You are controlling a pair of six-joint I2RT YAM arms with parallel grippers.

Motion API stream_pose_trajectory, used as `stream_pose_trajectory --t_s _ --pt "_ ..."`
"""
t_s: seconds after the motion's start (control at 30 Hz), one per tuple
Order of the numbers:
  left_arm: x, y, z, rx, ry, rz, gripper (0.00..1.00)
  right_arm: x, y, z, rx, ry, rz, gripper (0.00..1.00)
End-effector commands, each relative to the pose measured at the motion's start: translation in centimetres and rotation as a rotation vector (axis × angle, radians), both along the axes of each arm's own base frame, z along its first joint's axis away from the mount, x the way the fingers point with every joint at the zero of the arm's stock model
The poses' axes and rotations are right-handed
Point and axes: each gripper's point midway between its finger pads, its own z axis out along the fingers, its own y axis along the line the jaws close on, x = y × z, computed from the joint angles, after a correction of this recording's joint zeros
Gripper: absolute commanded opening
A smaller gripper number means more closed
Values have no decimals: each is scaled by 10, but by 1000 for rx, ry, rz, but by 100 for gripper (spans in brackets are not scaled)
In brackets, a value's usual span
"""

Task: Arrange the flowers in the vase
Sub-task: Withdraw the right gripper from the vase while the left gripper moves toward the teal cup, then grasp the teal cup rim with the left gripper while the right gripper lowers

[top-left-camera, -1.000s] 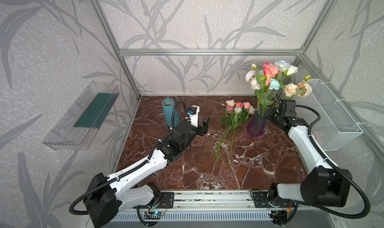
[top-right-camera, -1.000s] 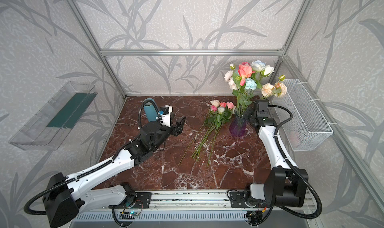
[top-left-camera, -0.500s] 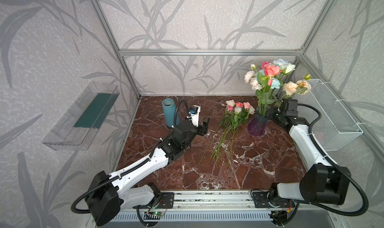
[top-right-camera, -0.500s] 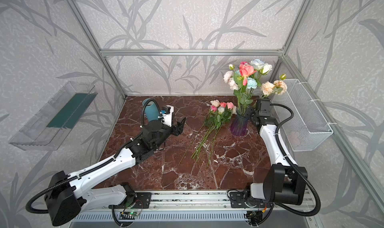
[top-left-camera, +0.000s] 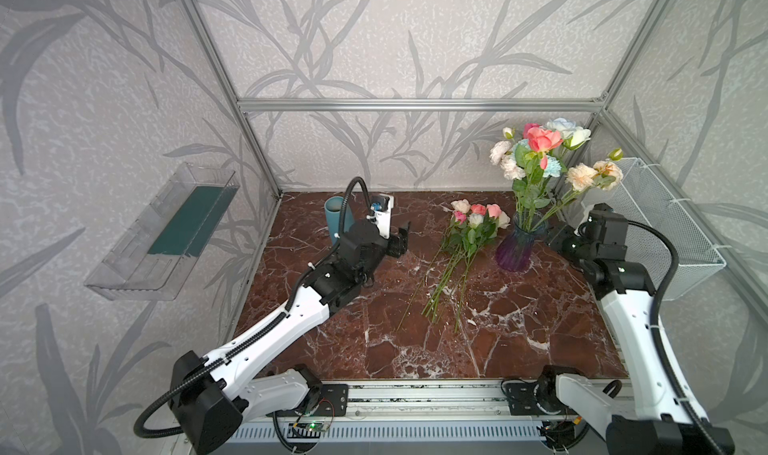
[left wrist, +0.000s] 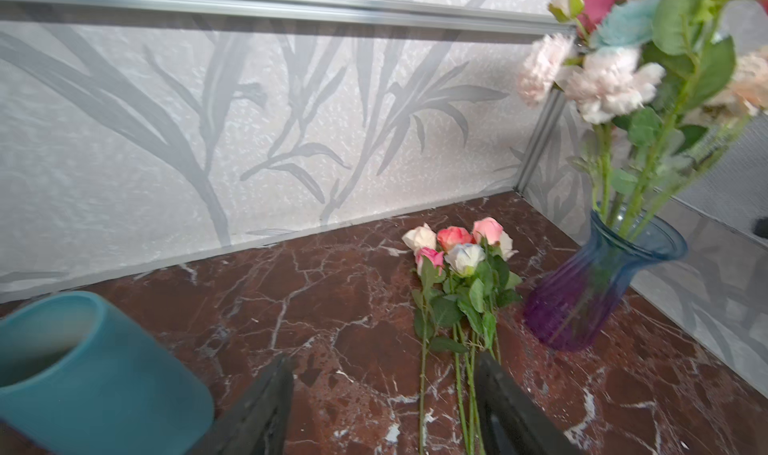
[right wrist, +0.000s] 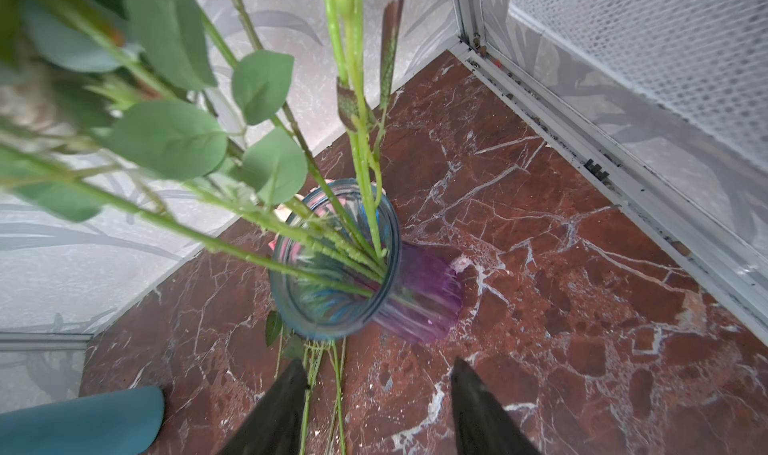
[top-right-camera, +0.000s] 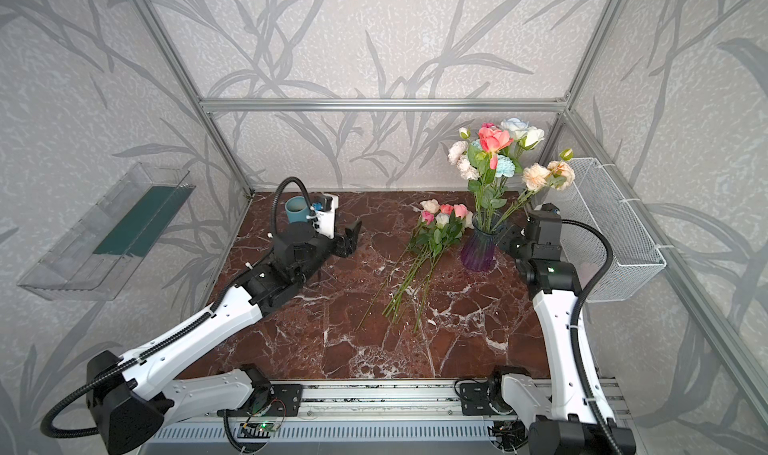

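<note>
The teal cup [top-left-camera: 333, 225] is at the back, a long way from the lying roses, so the robot's left gripper should first drag the cup by its rim [top-left-camera: 333, 201] toward the roses.
A blue-and-purple glass vase [top-left-camera: 515, 249] [top-right-camera: 478, 251] [left wrist: 582, 307] [right wrist: 332, 266] stands at the back right. It holds several flowers [top-left-camera: 540, 149] [top-right-camera: 494, 149] in coral, cream, white and pale blue. More flowers [top-left-camera: 469, 232] [top-right-camera: 436, 232] [left wrist: 457, 257], small roses on long stems, lie flat on the marble to the left of the vase. My right gripper [top-left-camera: 557, 237] [top-right-camera: 509, 237] [right wrist: 378, 365] hovers just right of the vase, open and empty. My left gripper [top-left-camera: 399, 241] [top-right-camera: 351, 237] [left wrist: 382, 361] is open left of the lying bunch, pointing at it, holding nothing.
A teal cup [top-left-camera: 338, 220] [top-right-camera: 297, 210] [left wrist: 83, 370] stands at the back left, right behind my left wrist. A white wire basket [top-left-camera: 656, 232] [top-right-camera: 615, 232] hangs on the right wall beside my right arm. A clear tray [top-left-camera: 166, 232] hangs on the left wall.
My right gripper has opened and drawn back to the right, away from the vase. The bouquet's blooms have shifted slightly. My left arm has crept a little towards the back.
</note>
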Motion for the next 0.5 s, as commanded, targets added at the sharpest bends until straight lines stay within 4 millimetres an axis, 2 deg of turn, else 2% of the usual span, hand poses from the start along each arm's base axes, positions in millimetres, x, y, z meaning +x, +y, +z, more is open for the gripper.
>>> stream_pose_trajectory --t_s 0.0,0.17,0.23,0.3,0.47 --pt "14 62 28 -53 78 165 68 -31 9 -4 -3 10 36 56" --pt "35 126 28 -41 236 328 66 -59 32 9 -13 -31 109 52" --pt "42 141 22 -74 313 328 64 -64 44 17 -26 -45 154 51" --pt "53 153 14 -91 393 332 62 -66 67 27 -35 -64 241 50" --pt "74 167 -13 -20 554 321 59 -66 141 47 -84 -112 526 50"
